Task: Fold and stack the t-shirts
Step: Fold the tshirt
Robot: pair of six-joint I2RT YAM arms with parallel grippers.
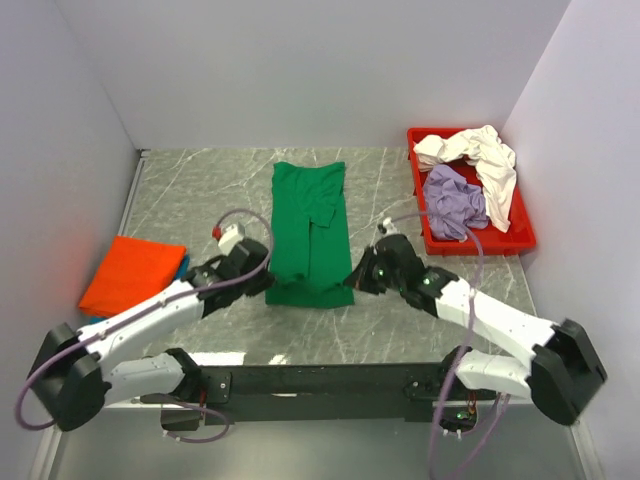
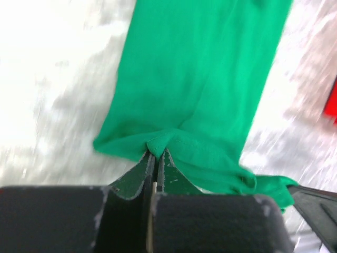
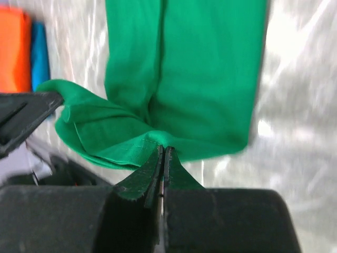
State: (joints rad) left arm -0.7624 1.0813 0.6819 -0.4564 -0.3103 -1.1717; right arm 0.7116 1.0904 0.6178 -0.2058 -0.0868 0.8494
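The near hem (image 1: 310, 294) runs squarely between both grippers across the flat green t-shirt, so my left gripper should keep folding the hem forward until the hem gets to the t-shirt's middle (image 1: 311, 222).
The bright green t-shirt (image 1: 308, 230) lies as a long narrow strip on the marble table, running away from me. My left gripper (image 1: 266, 277) is shut on its near left corner (image 2: 158, 141). My right gripper (image 1: 357, 280) is shut on its near right corner (image 3: 158, 138), and the near hem sags between them. A folded orange t-shirt (image 1: 132, 273) lies on a teal one (image 1: 183, 264) at the left; both show in the right wrist view (image 3: 15, 47). A cream-white t-shirt (image 1: 482, 160) and a lavender t-shirt (image 1: 455, 201) lie crumpled in the red tray.
The red plastic tray (image 1: 525, 240) stands at the back right against the wall. White walls close the table on three sides. The black base rail (image 1: 320, 380) runs along the near edge.
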